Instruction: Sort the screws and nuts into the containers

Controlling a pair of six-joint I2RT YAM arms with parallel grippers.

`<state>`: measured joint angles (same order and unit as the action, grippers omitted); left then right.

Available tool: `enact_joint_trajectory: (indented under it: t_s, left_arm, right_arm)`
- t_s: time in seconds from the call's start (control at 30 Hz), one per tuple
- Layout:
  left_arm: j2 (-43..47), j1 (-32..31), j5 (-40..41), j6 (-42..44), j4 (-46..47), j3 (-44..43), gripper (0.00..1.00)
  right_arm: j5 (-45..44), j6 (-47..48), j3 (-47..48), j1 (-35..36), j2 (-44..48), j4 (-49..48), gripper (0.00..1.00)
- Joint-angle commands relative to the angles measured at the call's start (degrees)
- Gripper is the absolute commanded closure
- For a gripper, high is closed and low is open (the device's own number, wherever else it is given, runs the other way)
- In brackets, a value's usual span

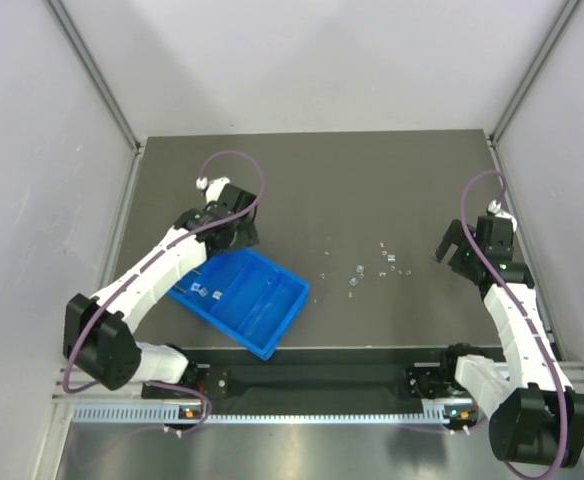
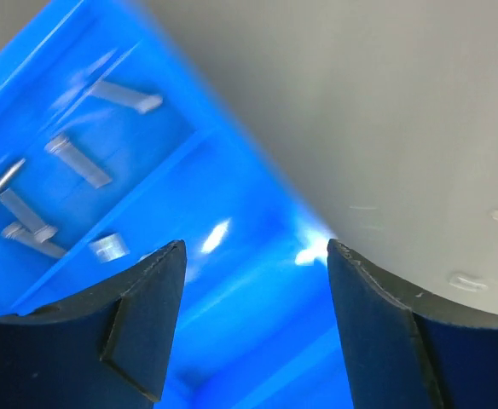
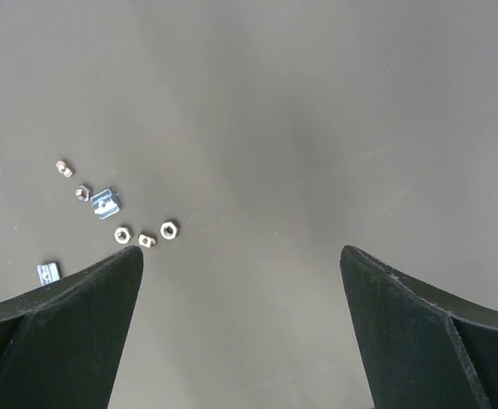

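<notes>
My left gripper is empty and the way to the middle square nut is clear. I should go on there before the fingers close on the nut.
The bright blue tray lies at the near left of the table, turned at an angle. My left gripper hovers over its far edge, open and empty. In the left wrist view the tray holds several screws in one compartment and one nut in the next. Loose nuts lie scattered on the dark table right of the tray. My right gripper is open and empty, just right of that scatter. Several nuts show at the left of its view.
A square nut and another lie among the hex nuts. Grey walls and aluminium posts close in the table on both sides. The arm bases and a rail sit at the near edge.
</notes>
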<state>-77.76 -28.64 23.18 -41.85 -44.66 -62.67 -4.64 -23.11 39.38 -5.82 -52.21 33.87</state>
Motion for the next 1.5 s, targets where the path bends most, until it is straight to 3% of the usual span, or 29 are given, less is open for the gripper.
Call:
enact_joint_trajectory:
  t_s: [0.0, 0.2, 0.47, 0.67, 0.87, 1.47]
  left_arm:
    - [0.07, -5.53, 0.55, 2.37, 1.51, -9.97, 0.27]
    - [-14.33, -18.97, -3.30, 6.94, 5.81, -22.64, 0.25]
    - [-35.94, -24.79, -9.64, 11.26, 9.42, -36.19, 0.26]
    - [-46.41, -26.64, -10.35, 13.81, 7.58, -45.60, 0.26]
    - [-51.26, -27.69, -10.26, 14.60, 5.29, -48.68, 0.28]
    - [-54.78, -29.28, -8.33, 10.73, 3.27, -46.22, 0.41]
  right_arm:
    - [0.34, -0.09, 1.58, -0.59, 0.00, -2.67, 0.00]
    - [0.69, -0.09, 1.50, -0.59, 0.35, -2.23, 0.00]
    - [0.25, 0.17, 0.53, -0.68, 2.46, -1.35, 0.00]
    - [-0.28, 0.35, 0.53, -0.77, 2.99, -1.26, 0.00]
    - [-0.54, 0.35, 0.61, -0.85, 2.64, -1.26, 0.00]
    - [-0.80, 0.17, 0.44, -0.85, 2.63, -1.17, 0.00]
